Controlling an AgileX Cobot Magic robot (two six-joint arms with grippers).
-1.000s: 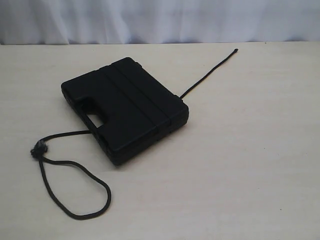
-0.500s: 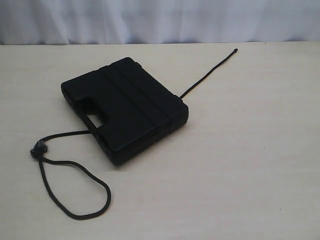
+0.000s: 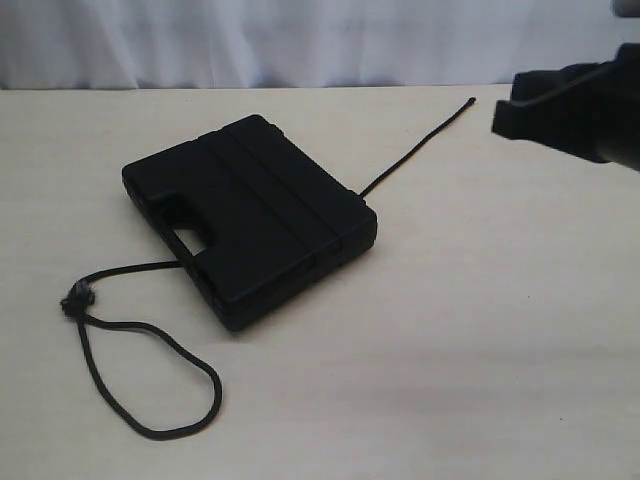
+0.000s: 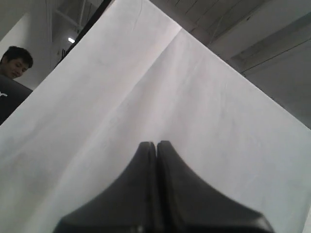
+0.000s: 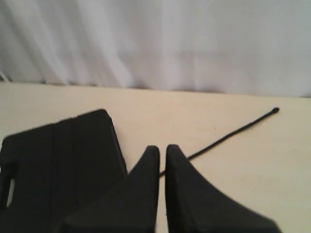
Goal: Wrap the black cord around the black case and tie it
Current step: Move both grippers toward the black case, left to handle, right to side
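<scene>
The black case (image 3: pixel 268 208) is lying crooked on top of the black cord, so my left gripper should grab its handle (image 3: pixel 172 238) and help my right gripper lift and turn the case before wrapping.
The black case (image 3: pixel 250 215) lies flat on the table, ridges across its lid and its handle slot toward the front left. The black cord (image 3: pixel 420 144) runs out from under the case's far right side toward the back right. Its other part leaves near the handle, passes a frayed knot (image 3: pixel 76 298) and loops at the front left. My right gripper (image 3: pixel 503 112) hovers at the upper right, above the table, shut and holding nothing. The right wrist view shows that gripper (image 5: pixel 162 148) over the case (image 5: pixel 63 160) and the cord (image 5: pixel 233 133). My left gripper (image 4: pixel 156 143) is shut against a white cloth (image 4: pixel 146 87).
A white curtain (image 3: pixel 300 40) hangs along the table's far edge. The pale table top (image 3: pixel 480 330) stretches bare to the right of the case and in front of it. A person (image 4: pixel 14 65) shows at the edge of the left wrist view.
My right gripper has come into the exterior view at the upper right; it was out of view before. The case and the cord have not moved.
</scene>
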